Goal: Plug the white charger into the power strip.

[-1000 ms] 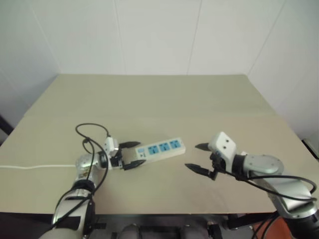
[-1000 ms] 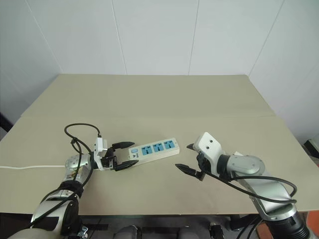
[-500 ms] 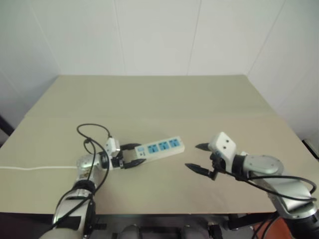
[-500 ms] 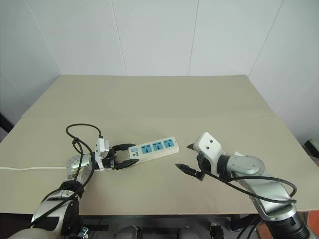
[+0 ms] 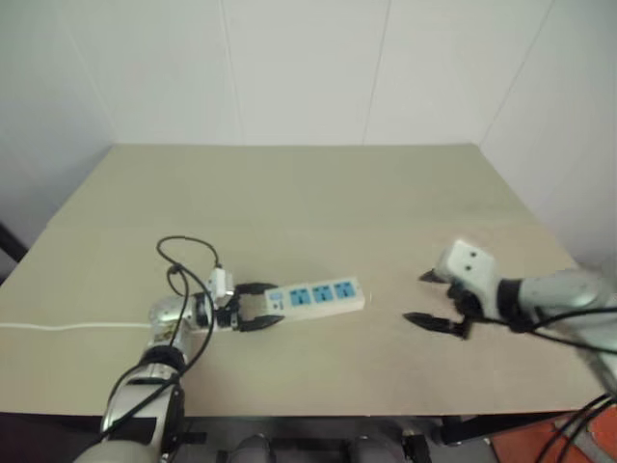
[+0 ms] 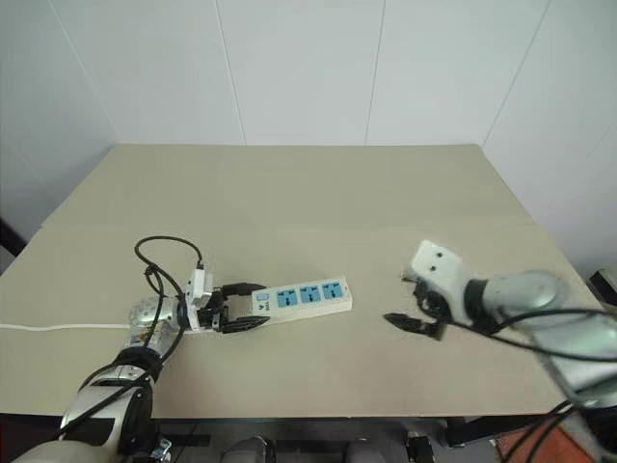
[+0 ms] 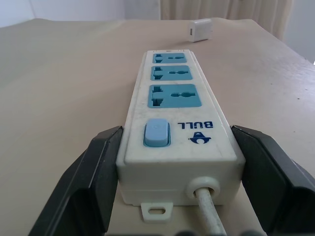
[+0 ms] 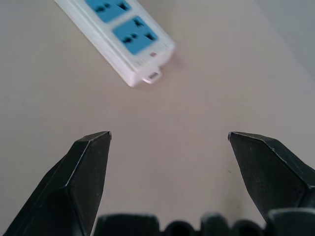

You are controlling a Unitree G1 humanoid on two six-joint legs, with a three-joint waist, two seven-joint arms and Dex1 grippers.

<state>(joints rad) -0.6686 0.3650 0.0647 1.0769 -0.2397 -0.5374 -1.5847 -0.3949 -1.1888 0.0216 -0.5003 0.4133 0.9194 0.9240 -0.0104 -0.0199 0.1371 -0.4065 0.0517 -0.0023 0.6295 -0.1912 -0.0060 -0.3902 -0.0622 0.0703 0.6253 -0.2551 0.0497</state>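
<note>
My left gripper is holding the power strip's switch end point(image 5: 274, 300), so the power strip should stay put when I push the white charger into its socket.
The power strip point(image 6: 308, 295) is a long white bar with three blue socket faces, lying on the beige table. My left gripper point(image 6: 253, 306) is shut on its switch end. In the left wrist view its fingers point(image 7: 98, 167) press both sides of the power strip point(image 7: 174, 93) beside the blue switch. Past the strip's far end lies the white charger point(image 7: 202, 29), a small white box on the table. My right gripper point(image 6: 397, 299) hangs open above the table to the right of the strip, with nothing between its fingers point(image 8: 88, 162). The strip's far end point(image 8: 125, 29) lies ahead of it.
The strip's thin white cord point(image 6: 58, 325) runs along the table point(image 6: 318, 193) to its left edge. Bare tabletop stretches behind the strip to the white wall. The table's front edge is close below both arms.
My left gripper has shut on the strip's switch end, and the strip has shifted slightly. My right gripper has moved right and up, away from the strip, still open.
</note>
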